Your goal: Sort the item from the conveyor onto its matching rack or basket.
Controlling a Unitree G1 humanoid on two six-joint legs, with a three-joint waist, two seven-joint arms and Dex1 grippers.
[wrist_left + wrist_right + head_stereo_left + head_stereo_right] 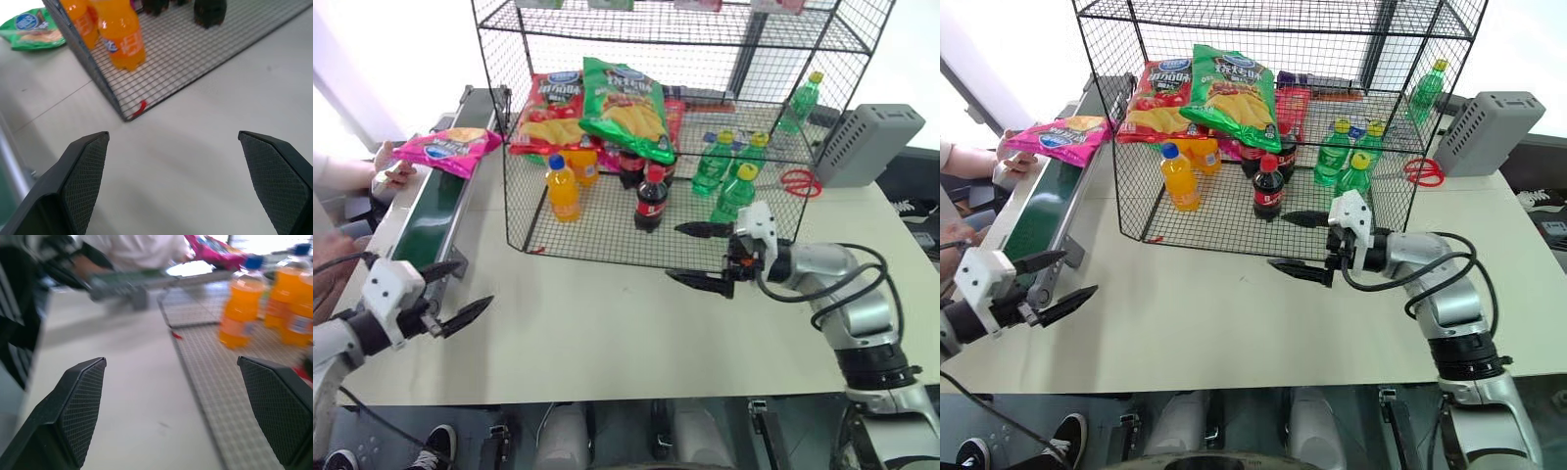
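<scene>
I expect the magenta-pink chip bag (448, 150) to stay puffed and stand up from my right gripper when I carry it, because it has a plump middle (456, 144).
The magenta-pink chip bag (448, 149) lies on the far part of the dark-green conveyor (426, 211), with a person's hand (393, 163) touching it. The black wire rack (685, 127) stands in the middle of the table, holding red and green chip bags and bottles. My left gripper (452, 291) is open beside the near end of the conveyor, nothing between its fingers. My right gripper (703, 255) is open just in front of the rack's front edge, pointing toward the conveyor, and holds nothing.
A grey ribbed box (867, 143) and a red ring-shaped thing (800, 182) sit right of the rack. Orange bottles (562, 188), cola bottles (650, 199) and green bottles (734, 176) stand on the rack's floor. Bare table (607, 323) lies between my two grippers.
</scene>
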